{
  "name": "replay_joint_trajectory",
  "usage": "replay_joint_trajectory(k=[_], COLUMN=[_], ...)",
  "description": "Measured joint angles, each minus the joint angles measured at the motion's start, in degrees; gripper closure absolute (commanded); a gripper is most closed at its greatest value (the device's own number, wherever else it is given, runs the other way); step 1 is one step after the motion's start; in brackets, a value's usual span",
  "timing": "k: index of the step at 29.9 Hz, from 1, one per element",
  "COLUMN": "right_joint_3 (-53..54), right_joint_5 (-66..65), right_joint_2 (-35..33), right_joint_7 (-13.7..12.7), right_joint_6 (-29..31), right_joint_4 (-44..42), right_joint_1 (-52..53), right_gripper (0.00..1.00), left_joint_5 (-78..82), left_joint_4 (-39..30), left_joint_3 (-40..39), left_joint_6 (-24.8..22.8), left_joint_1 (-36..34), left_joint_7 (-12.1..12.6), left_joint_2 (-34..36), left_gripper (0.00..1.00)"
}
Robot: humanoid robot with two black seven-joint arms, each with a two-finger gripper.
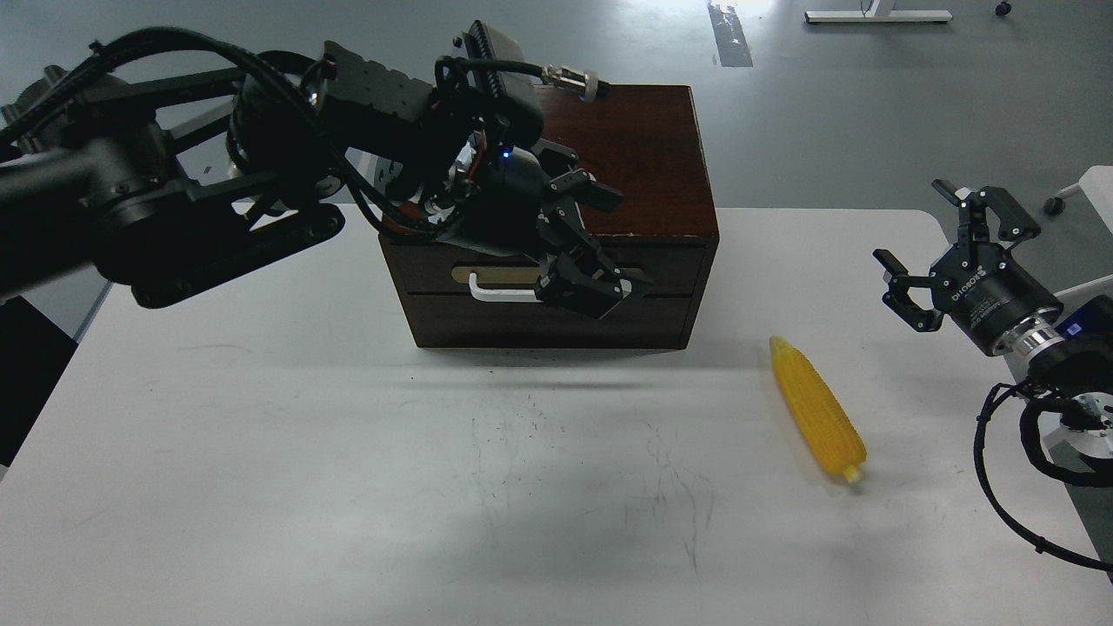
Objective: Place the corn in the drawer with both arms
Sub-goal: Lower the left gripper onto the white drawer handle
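A seam (663, 296) crosses the front of the dark brown box, so only the drawer (673, 269) above that seam will slide straight out when the robot pulls the white handle.
The yellow corn (817, 409) lies on the white table, right of the dark brown box, stub end toward me. The drawer (674, 265) is closed; the left part of its white handle (491, 293) shows, the right part is hidden by my left gripper. My left gripper (587, 248) hangs right in front of the drawer at the handle, with its fingers (581, 291) spread; I cannot tell if they touch the handle. My right gripper (937, 250) is open and empty, above the table's right edge, up and to the right of the corn.
The dark brown box (648, 156) stands at the table's far middle. The left arm (217, 174) stretches across the box's left side and top. Cables (1009, 469) loop by the right arm. The white table (348, 452) bears faint scuff marks.
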Motion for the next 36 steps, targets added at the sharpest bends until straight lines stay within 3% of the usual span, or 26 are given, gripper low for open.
replay_joint_trajectory(k=[16,36], right_joint_3=[0.1,-0.03], right_joint_5=[-0.03,-0.07], right_joint_2=[0.0,-0.08], right_joint_7=[0.0,0.0], right_joint_6=[0.0,0.0], right_joint_4=[-0.01,0.18], right_joint_1=[-0.02,-0.12], right_gripper=[0.0,0.0], left_joint_5=[7.46,7.74], left_joint_4=[4.83,7.11], left_joint_3=[8.33,11.08], left_joint_6=[0.0,0.0], left_joint_1=[-0.14,0.29], left_joint_7=[0.0,0.0], left_joint_2=[-3.9,-4.26], left_gripper=[0.01,0.01])
